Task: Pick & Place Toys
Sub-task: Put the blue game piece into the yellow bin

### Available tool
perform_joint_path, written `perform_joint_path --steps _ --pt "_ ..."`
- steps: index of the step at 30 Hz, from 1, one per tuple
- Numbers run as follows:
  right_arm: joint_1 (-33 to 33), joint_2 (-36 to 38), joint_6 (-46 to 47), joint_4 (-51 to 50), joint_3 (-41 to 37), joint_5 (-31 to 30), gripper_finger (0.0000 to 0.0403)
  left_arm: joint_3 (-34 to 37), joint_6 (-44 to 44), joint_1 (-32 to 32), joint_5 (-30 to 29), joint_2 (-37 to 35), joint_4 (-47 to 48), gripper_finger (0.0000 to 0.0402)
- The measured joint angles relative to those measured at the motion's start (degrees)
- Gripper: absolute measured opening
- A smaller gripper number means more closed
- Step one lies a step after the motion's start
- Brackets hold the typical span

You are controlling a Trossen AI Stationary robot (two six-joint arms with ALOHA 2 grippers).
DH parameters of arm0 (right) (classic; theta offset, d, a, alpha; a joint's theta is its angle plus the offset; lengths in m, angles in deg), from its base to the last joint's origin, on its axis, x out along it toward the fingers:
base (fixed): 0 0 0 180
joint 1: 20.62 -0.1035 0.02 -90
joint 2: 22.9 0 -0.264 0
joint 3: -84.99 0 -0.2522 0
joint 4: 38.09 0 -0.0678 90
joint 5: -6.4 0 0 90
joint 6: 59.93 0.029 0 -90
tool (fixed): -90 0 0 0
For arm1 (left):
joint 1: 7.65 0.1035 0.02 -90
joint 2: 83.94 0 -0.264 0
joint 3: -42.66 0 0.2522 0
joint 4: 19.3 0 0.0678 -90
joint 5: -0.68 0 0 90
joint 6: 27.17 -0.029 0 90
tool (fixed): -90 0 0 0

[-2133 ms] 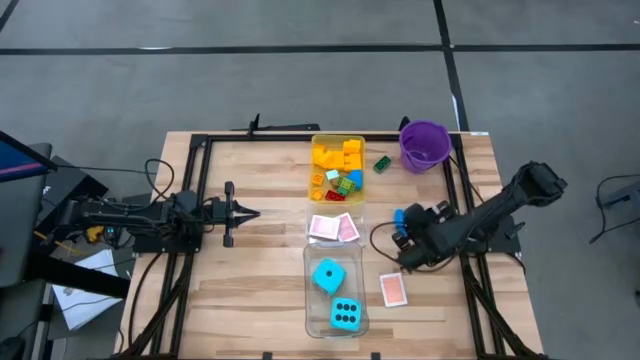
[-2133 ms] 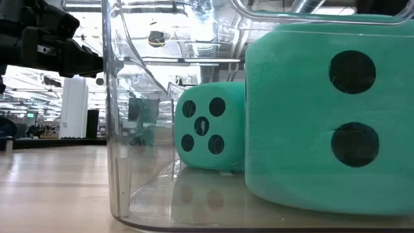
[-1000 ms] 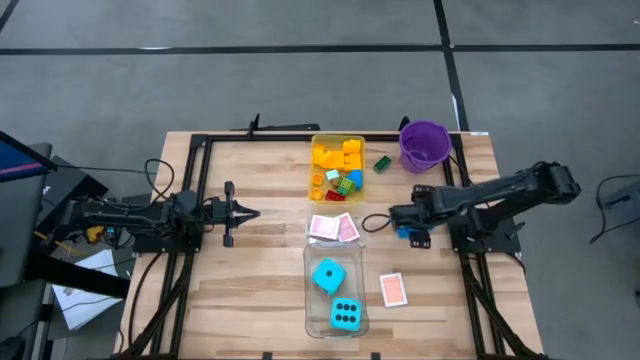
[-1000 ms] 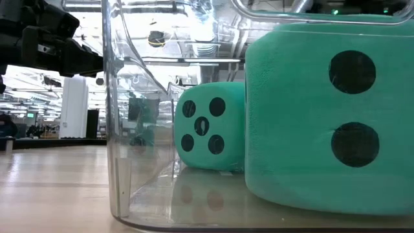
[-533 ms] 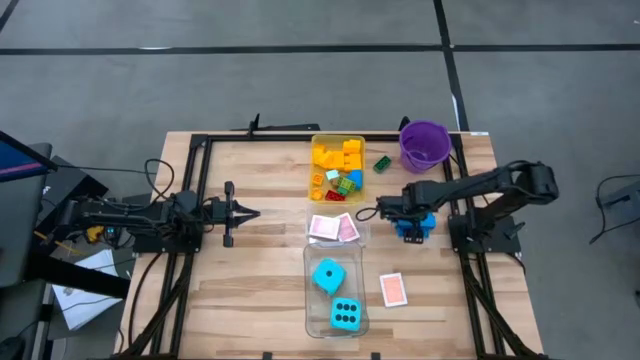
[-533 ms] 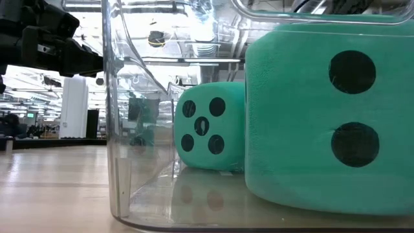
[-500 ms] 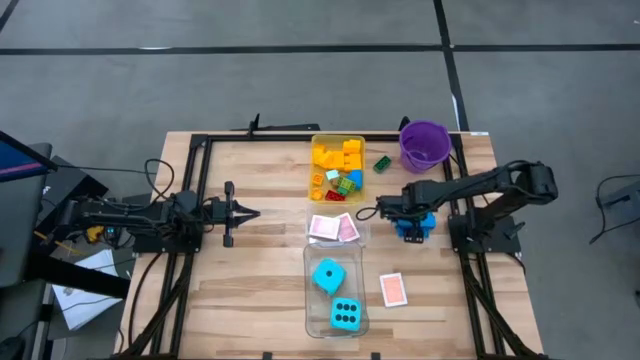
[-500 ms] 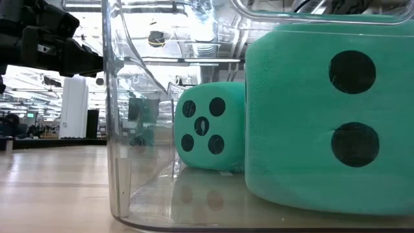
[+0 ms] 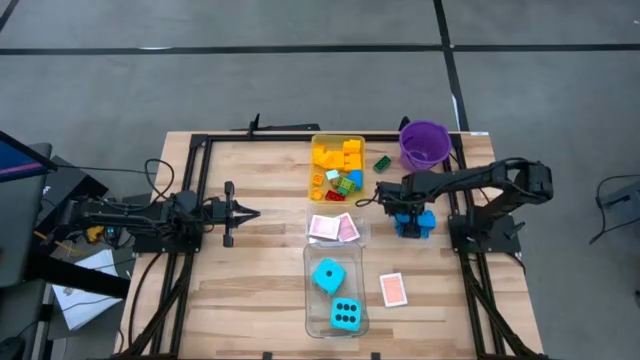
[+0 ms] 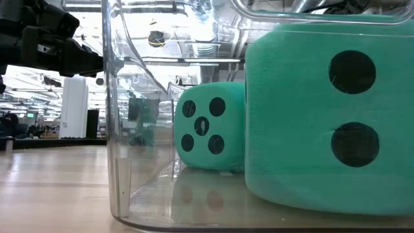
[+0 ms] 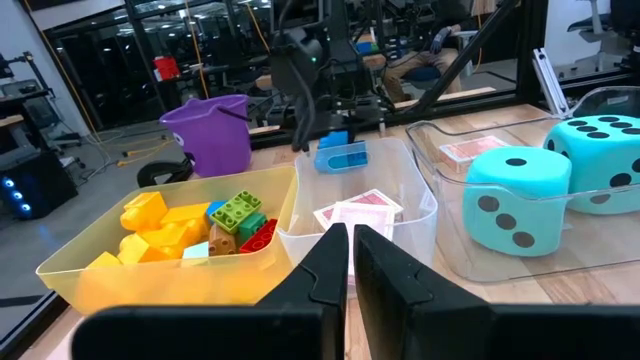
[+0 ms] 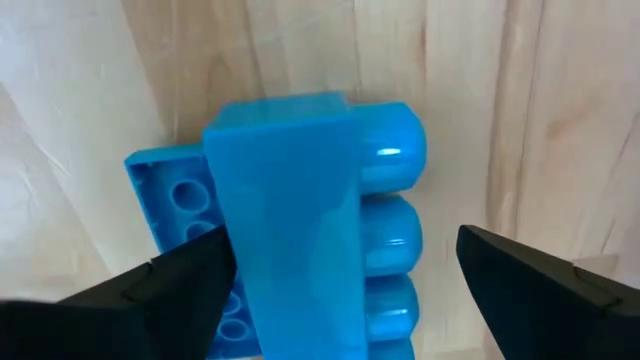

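Note:
A thin blue brick (image 12: 182, 192) is lying against the large blue brick under my right gripper's finger. So I should separate the two, open, and grip only the large brick (image 12: 292, 215).
A blue brick (image 12: 300, 200) lies on its side on the bare wood right of the trays (image 9: 413, 224). My right gripper (image 12: 345, 275) hangs over it, pointing down and open, with one finger on each side of the brick (image 11: 340, 155). My left gripper (image 11: 350, 262) waits shut at the table's left (image 9: 252, 213), pointing toward the trays. More bricks fill the yellow tray (image 9: 338, 165). A green brick (image 9: 382, 163) lies beside that tray. Two cyan dice (image 9: 328, 275) sit in a clear tray, and pink cards (image 9: 334, 228) lie in another. My right gripper comes at the blue brick from above with its fingers across it. One finger (image 12: 170, 285) overlaps some of the blue plastic; whether it touches I cannot tell. The other finger (image 12: 540, 275) stands apart from the studs (image 12: 395, 215). The brick rests on the table.
A purple bucket (image 9: 424, 145) stands at the far right, just beyond my right arm. One pink card (image 9: 394, 289) lies on the wood near the right front. In the low view the dice tray's clear wall (image 10: 116, 129) fills the foreground.
My right arm has swung toward the table's far edge, and its gripper has come over the blue brick, which has stayed where it lay. Its fingers have opened wide.

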Motion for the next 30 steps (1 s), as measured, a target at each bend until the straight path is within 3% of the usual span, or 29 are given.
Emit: perform_joint_path --steps 16,30 --pt "2.97 0.02 -0.96 0.62 0.0 4.24 0.0331 0.0 -0.02 -0.01 0.02 0.01 0.02 0.0017" --pt "2.92 0.24 -0.44 -1.25 0.23 4.01 0.0245 0.0 -0.01 -0.01 0.02 0.01 0.01 0.0017"
